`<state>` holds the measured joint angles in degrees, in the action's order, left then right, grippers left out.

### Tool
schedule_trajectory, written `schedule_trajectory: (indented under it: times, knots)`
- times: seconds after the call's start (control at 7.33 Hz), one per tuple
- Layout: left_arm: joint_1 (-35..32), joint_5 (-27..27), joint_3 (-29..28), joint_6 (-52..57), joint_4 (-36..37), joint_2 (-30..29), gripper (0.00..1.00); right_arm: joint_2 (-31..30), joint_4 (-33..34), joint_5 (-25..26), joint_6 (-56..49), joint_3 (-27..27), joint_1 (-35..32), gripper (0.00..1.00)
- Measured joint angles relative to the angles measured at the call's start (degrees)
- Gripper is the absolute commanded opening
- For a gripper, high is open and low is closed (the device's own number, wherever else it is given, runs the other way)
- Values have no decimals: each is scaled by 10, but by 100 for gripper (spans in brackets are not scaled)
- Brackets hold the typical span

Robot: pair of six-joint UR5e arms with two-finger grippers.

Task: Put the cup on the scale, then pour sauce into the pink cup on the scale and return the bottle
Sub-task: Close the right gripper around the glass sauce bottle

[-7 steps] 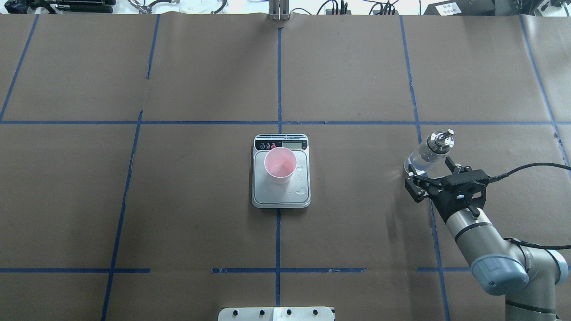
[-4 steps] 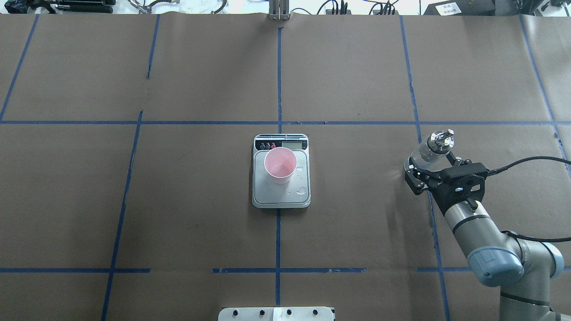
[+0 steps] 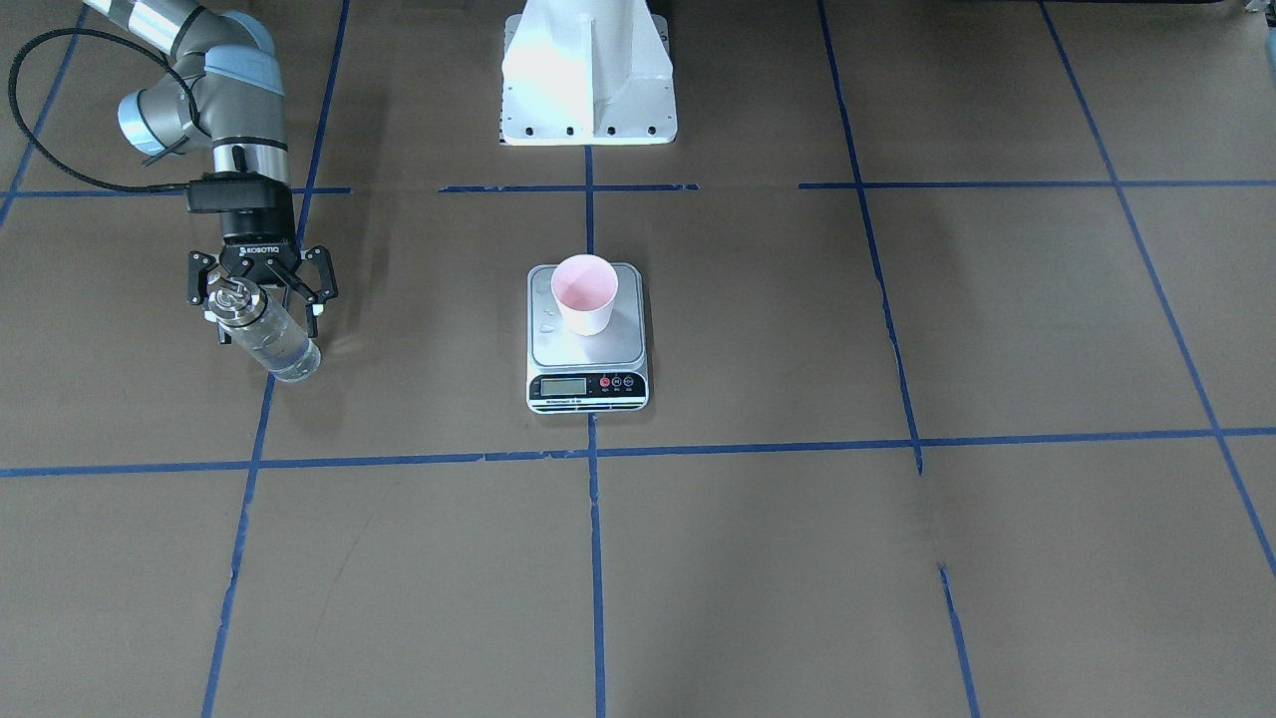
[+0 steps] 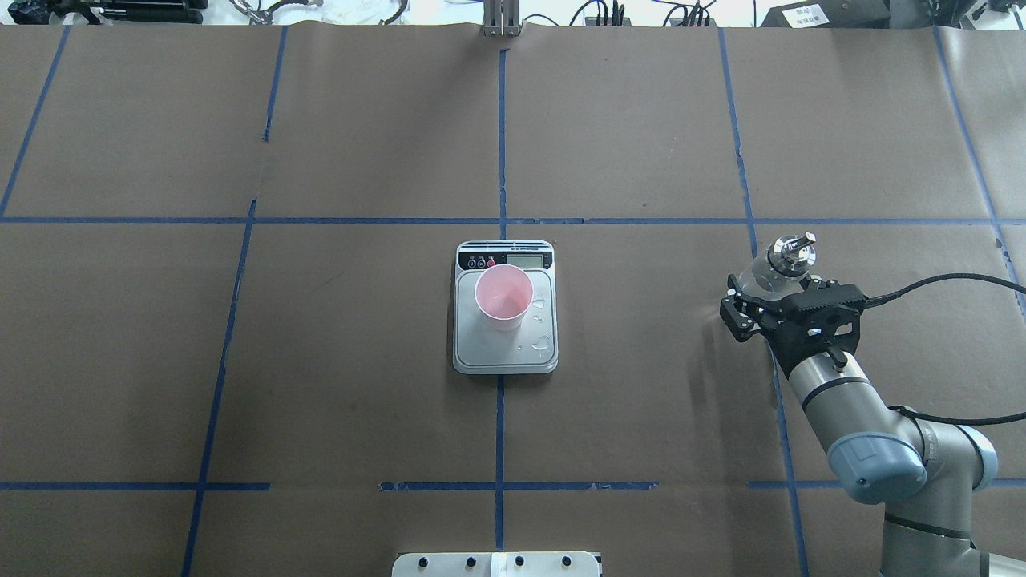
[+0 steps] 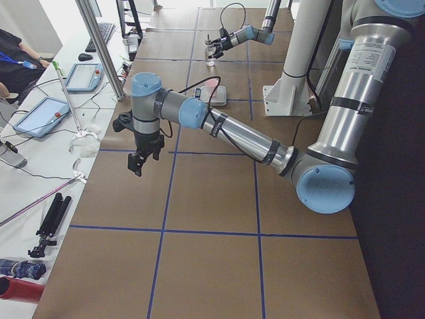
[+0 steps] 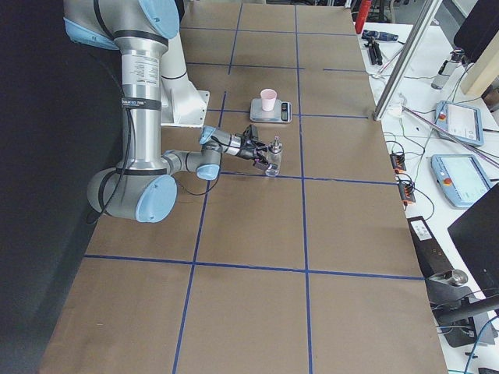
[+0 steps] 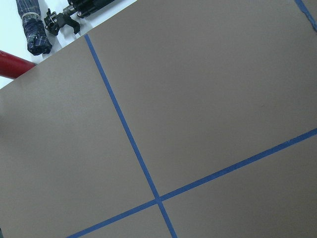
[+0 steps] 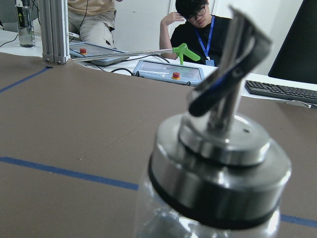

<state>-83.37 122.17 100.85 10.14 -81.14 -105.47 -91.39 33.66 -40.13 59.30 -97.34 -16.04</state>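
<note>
My gripper will let out a thin stream when it tips the bottle, because a dark flap (image 8: 224,85) sits hinged on the bottle's narrow spout (image 8: 233,47) and will swing open.
The pink cup (image 4: 503,298) stands upright on the silver scale (image 4: 505,359) at the table's middle; it also shows in the front-facing view (image 3: 584,292). The clear glass bottle (image 4: 792,255) with its metal pourer stands upright on the table to the right. My right gripper (image 4: 773,288) is open, its fingers on either side of the bottle's upper body, not closed on it (image 3: 261,314). The right wrist view shows the bottle's cap (image 8: 223,163) very close. My left gripper (image 5: 136,166) hangs over the table's left end; it is open.
Water drops (image 4: 543,343) lie on the scale's platform beside the cup. The robot's white base (image 3: 588,80) stands at the near edge. Blue tape lines cross the brown table cover. People and tablets (image 8: 171,72) are beyond the far edge.
My right gripper has moved forward from just short of the bottle to around it, still open. The bottle, cup and scale have not moved.
</note>
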Motion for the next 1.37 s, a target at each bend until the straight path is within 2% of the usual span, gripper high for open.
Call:
schedule_trajectory:
  times: [0.68,0.82,0.96,1.09,1.23,1.37]
  knots:
    - [0,1,0,-1,0,0,100,16,0,-9,0,16,-12,100]
    - [0,1,0,-1,0,0,100,17,0,-12,0,17,-14,83]
    - [0,1,0,-1,0,0,100,17,-1,-13,0,18,-16,50]
    - [0,1,0,-1,0,0,100,20,-1,-14,1,19,-18,9]
    - [1,1,0,-1,0,0,100,26,-1,-14,2,19,-22,0]
    - [0,1,0,-2,0,-1,100,32,-2,-16,2,17,-27,0]
